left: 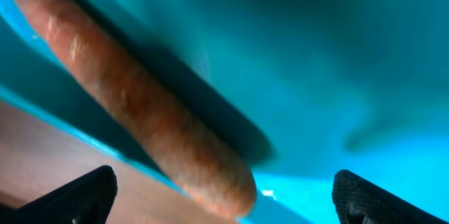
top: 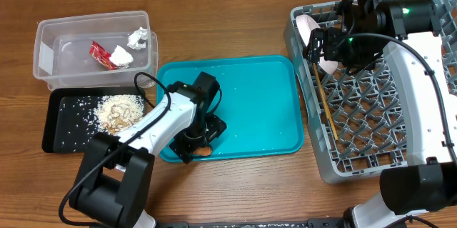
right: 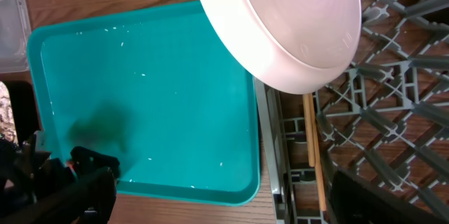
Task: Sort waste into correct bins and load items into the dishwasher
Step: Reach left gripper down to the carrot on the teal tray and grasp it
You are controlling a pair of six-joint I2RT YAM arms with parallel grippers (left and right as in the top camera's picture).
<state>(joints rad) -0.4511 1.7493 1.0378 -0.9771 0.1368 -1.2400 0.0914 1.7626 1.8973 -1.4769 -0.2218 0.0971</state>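
The carrot lies at a slant by the teal tray's rim, crooked to my left gripper's fingers. I should therefore line up with it and grip its blunt end before I lift it.
A small orange carrot lies slantwise along the front rim of the teal tray. My left gripper hangs open just over it, with the carrot's end between the spread fingertips and neither one touching it. From overhead, this gripper is at the tray's front-left corner beside the carrot. My right gripper is open and holds nothing. It hovers near a pale pink bowl that stands on edge in the grey dish rack. The chopsticks lie in the rack.
The clear tub at the back left holds a red wrapper and white tissues. In front of it the black tray holds pale food scraps. A few grains dot the teal tray.
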